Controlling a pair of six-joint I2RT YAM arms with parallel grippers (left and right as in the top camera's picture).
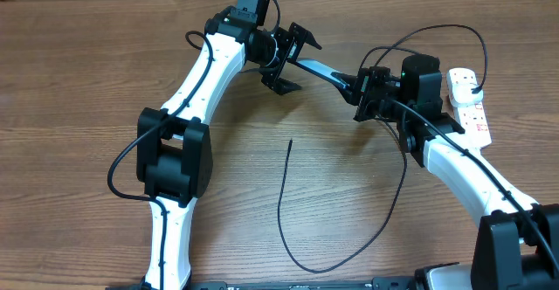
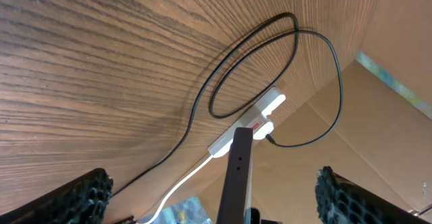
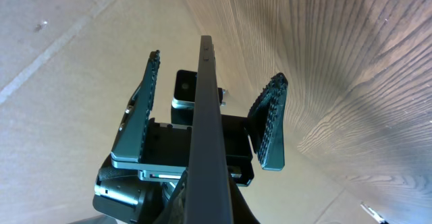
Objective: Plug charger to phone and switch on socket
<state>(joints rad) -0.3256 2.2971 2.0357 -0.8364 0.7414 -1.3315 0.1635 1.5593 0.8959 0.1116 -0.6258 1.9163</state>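
The charger's tip is lying loose while my right gripper holds the phone. Next, my left gripper grabs the phone's loose end before my right gripper opens.
My right gripper is shut on the phone and holds it above the table, edge-on in both wrist views. My left gripper is open, with its fingers standing on either side of the phone's free end without touching it. The charger is a thin black cable whose small tip lies loose on the table. Its other end loops back to the socket, a white power strip at the right edge.
The black cable curves in a wide loop across the near middle of the wooden table. The strip's white cord trails away from it. A cardboard-coloured surface lies beyond the table's edge.
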